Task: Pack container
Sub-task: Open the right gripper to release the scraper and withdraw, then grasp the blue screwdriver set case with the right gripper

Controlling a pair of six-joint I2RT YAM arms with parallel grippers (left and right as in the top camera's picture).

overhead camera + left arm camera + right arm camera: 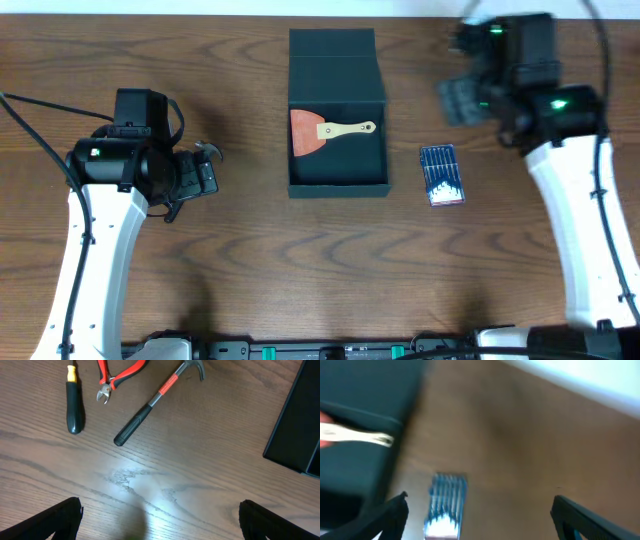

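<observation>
My open fingers are facing the long sides of the blue tool pack (442, 175), which lies clear of the container. My right gripper should go on going down until it grips those sides (426, 178).
The container (338, 188) is a dark teal box in the middle of the table, with its flap lid folded open at the far side. A scraper (327, 131) with an orange blade and a pale handle lies inside. My left gripper (207, 172) is open and empty to the left of the container, above bare wood (160, 520). My right gripper (462, 97) is open and empty, raised at the container's right, above a blue tool pack (441, 174). The right wrist view is blurred and shows the container (365, 405), the scraper handle (357, 435), the pack (445, 502) and the jaws (480, 517).
In the left wrist view a black-handled screwdriver (74, 405), red pliers (117, 377) and a hammer (150, 405) lie on the wood, with the container's edge (295, 425) at the right. In the overhead view the left arm hides most of these tools.
</observation>
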